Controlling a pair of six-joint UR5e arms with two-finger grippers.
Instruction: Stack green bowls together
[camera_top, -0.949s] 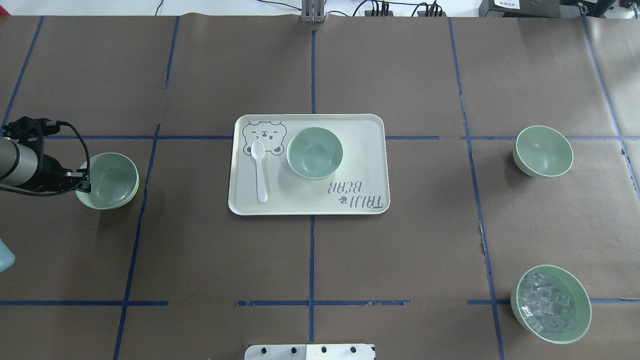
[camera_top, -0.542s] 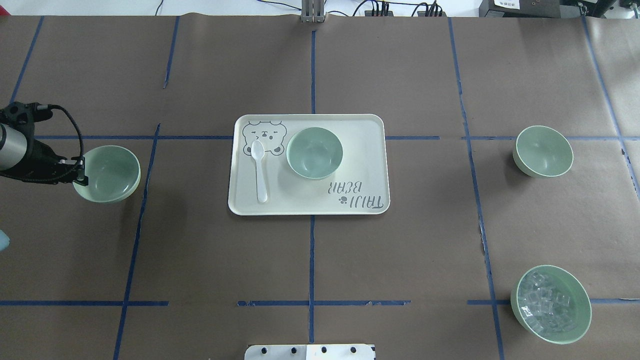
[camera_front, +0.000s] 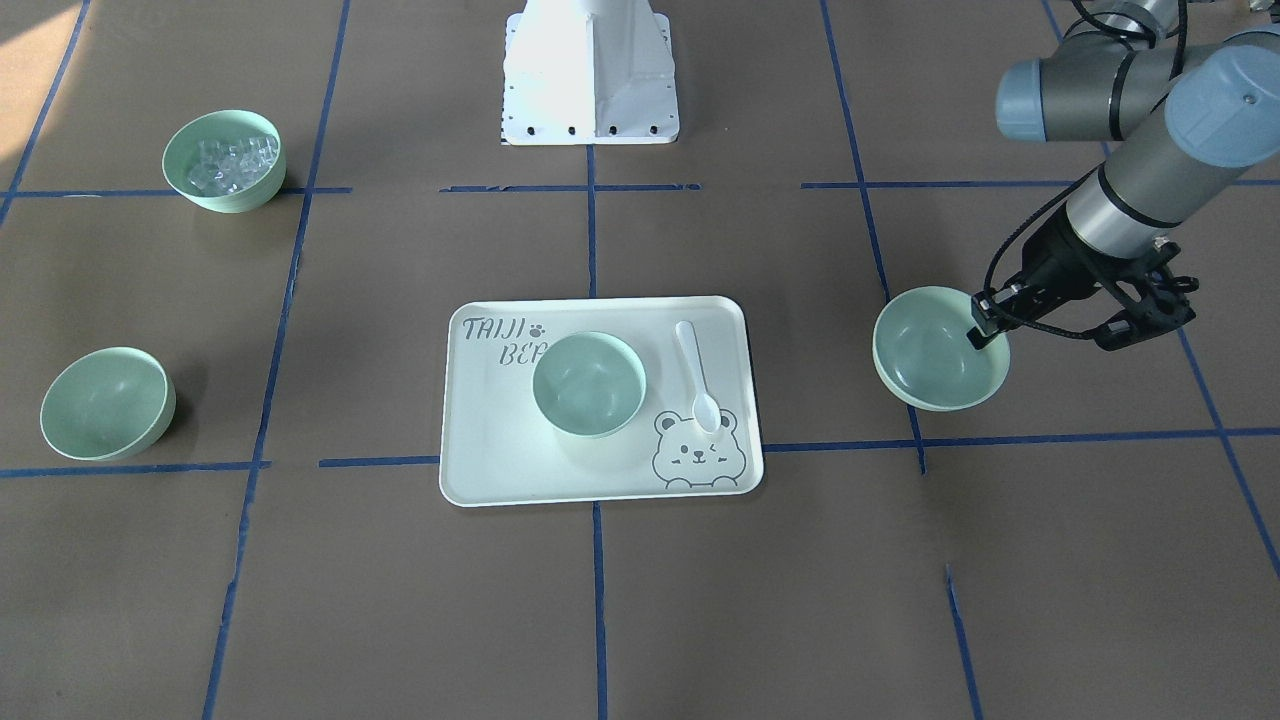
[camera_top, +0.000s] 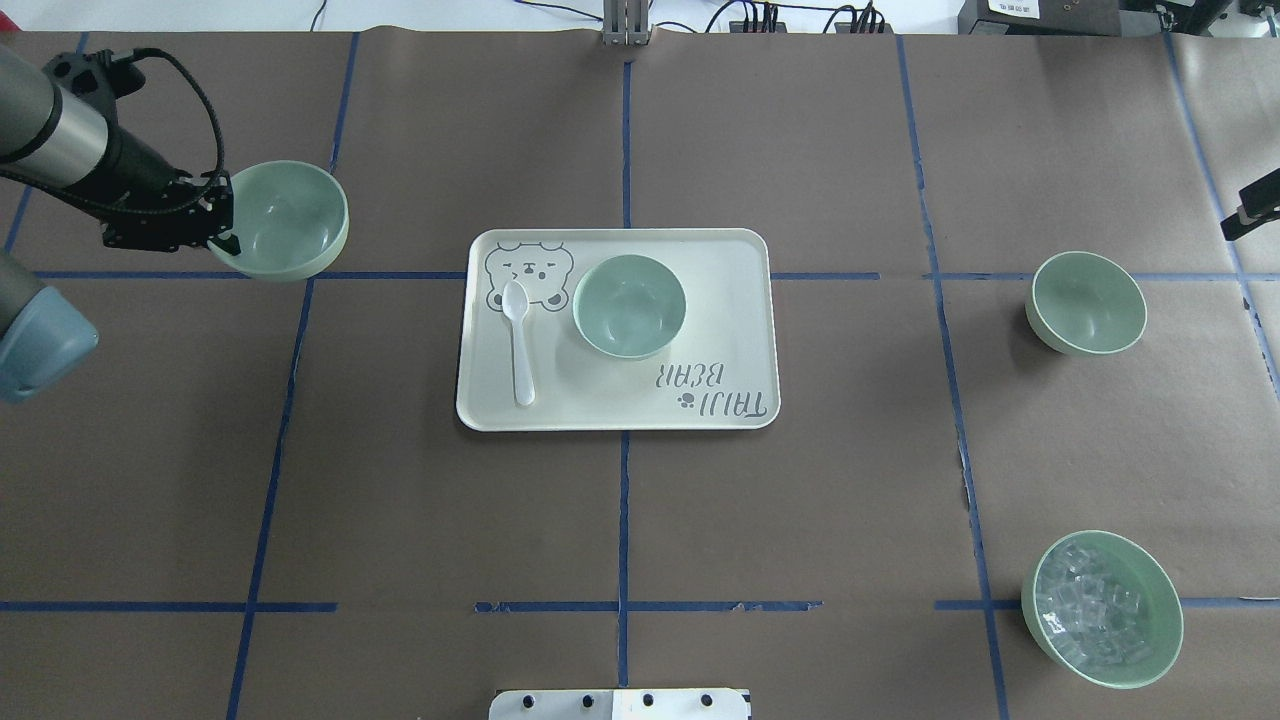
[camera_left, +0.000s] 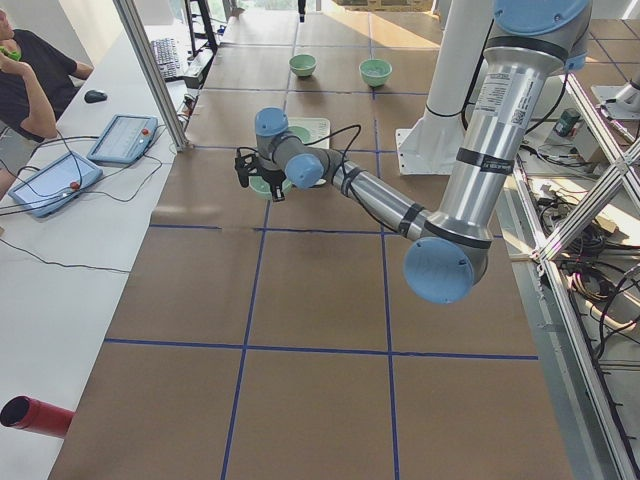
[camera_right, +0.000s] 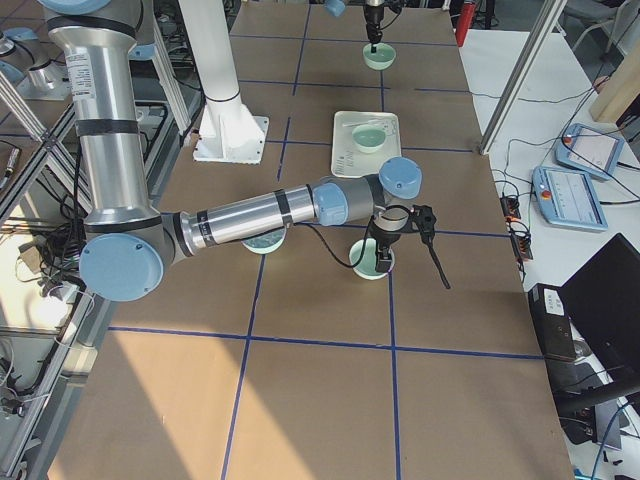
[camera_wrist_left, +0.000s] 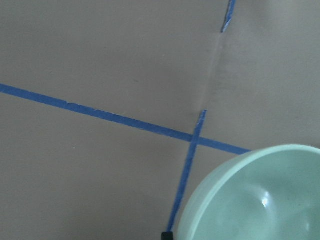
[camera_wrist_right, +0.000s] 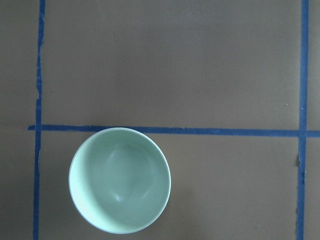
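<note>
I expect the green bowl to sit deep inside the tray's bowl when I lower it, because the empty green bowl's sides taper below its wide rim.
My left gripper (camera_top: 228, 230) is shut on the rim of one pale green bowl (camera_top: 288, 220) and holds it in the air at the far left; both also show in the front view, gripper (camera_front: 983, 333) and bowl (camera_front: 935, 350). In the left wrist view the bowl (camera_wrist_left: 260, 200) fills the lower right corner. A second green bowl (camera_top: 629, 305) stands on the bear-print tray (camera_top: 745, 300). A third green bowl (camera_top: 1087, 302) stands on the table at the right, seen from above in the right wrist view (camera_wrist_right: 120, 180). Nearly all of my right arm (camera_top: 1258, 205) shows in the right view; its gripper is open.
A white spoon (camera_top: 520, 345) lies on the tray, left of the bowl. A green bowl with clear cubes (camera_top: 1102, 608) stands at the near right. Blue tape lines cross the brown table cover. The robot's base plate (camera_top: 620, 703) sits at the near edge.
My left gripper has lifted the bowl and carried it toward the far side and to the right. A part of my right arm has come into view at the right edge.
</note>
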